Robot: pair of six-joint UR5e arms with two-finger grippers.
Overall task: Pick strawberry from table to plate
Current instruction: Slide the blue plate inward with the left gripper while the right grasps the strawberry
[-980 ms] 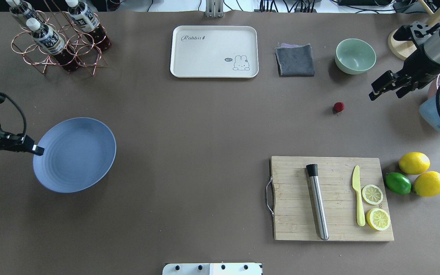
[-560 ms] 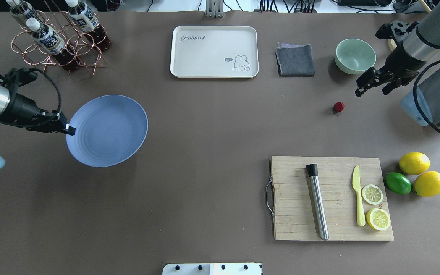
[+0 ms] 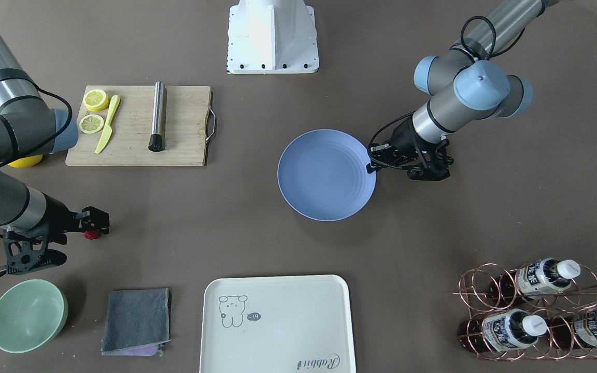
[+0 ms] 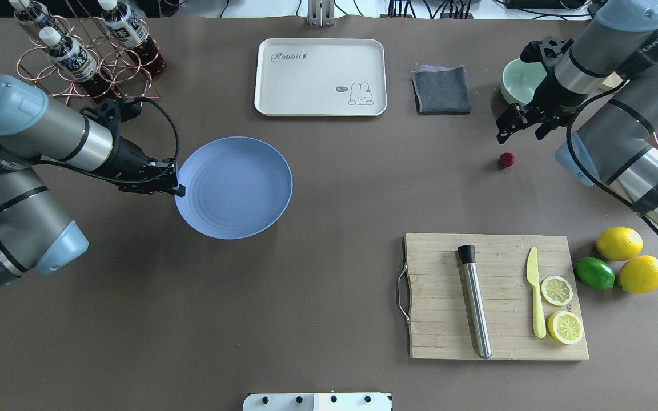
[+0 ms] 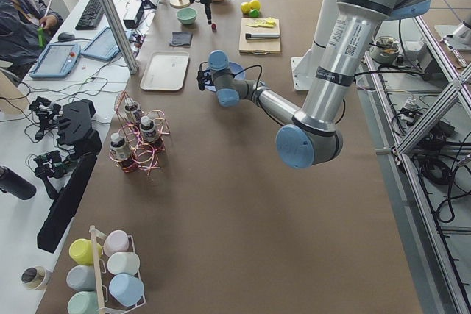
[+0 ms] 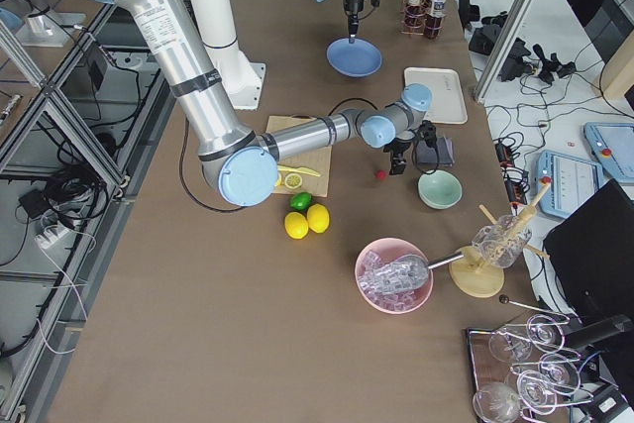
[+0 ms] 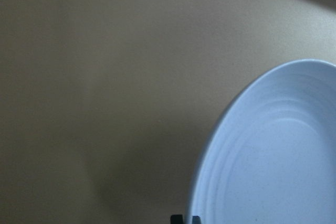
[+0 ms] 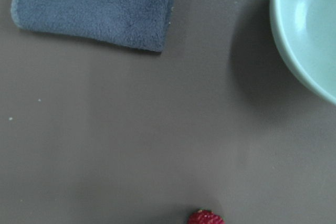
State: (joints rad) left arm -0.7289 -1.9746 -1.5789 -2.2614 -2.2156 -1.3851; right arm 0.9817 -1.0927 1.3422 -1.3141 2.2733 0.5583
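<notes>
The plate is lifted by its rim (image 3: 361, 186) far from the strawberry. My left gripper should move the plate nearer and set it down (image 3: 297, 179) before the strawberry goes on it.
The small dark-red strawberry (image 4: 506, 159) (image 3: 90, 234) lies on the grey-brown table (image 4: 329, 274), and also shows at the bottom edge as the strawberry (image 8: 206, 217) in the right wrist view. My right gripper (image 4: 515, 135) (image 3: 101, 221) hovers open just beyond it, toward the green bowl, with nothing between its fingers. The round periwinkle plate (image 4: 233, 187) (image 3: 326, 174) (image 7: 273, 150) is left of the table's middle. My left gripper (image 4: 177, 188) (image 3: 370, 167) is shut on its left rim. The plate casts a shadow on the table beneath it.
A mint-green bowl (image 4: 526, 80) and a grey cloth (image 4: 441, 89) sit just behind the strawberry. A cream tray (image 4: 320, 77) is at the back centre and a copper bottle rack (image 4: 86, 57) at the back left. A cutting board (image 4: 494, 295) with a knife and lemon slices, lemons (image 4: 619, 244) and a lime are front right.
My left arm has carried the plate rightward and away from the robot, toward the table's middle. My right gripper has moved left, closer to the strawberry. The strawberry has not moved.
</notes>
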